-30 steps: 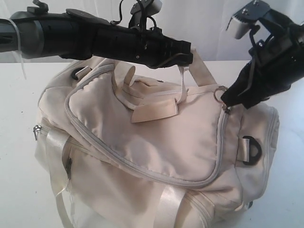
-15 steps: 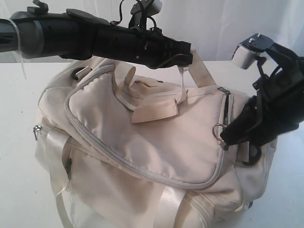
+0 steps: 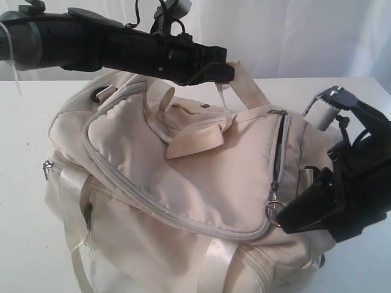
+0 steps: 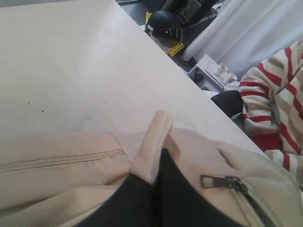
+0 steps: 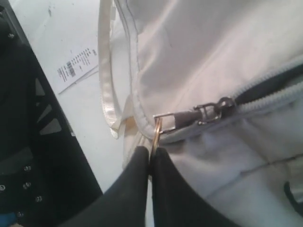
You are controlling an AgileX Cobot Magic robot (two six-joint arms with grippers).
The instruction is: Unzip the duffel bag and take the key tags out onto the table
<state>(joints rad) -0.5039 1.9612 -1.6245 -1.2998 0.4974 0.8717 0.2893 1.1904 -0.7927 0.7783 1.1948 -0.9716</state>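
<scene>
My right gripper should keep pulling until the slider goes around the pocket's lower corner, because the zipper gapes open behind the ring pull it is holding.
The cream duffel bag fills the white table. My left gripper is shut on a webbing handle and holds it up above the bag; the wrist view shows the strap pinched between the black fingers. My right gripper is shut on the metal ring pull of the front pocket zipper, low on the bag's right side. The ring sits between the fingertips. The zipper's right side gapes open with dark lining showing. The key tags are hidden.
A black D-ring sits at the bag's far left end, another zipper pull on its left side. A printed paper lies on the table beside the bag. A person in a striped shirt sits beyond the table's edge.
My right gripper has pulled the ring pull down the bag's right side, from near the top to near the lower corner, opening that stretch of zipper. The left gripper has shifted slightly left with the handle.
</scene>
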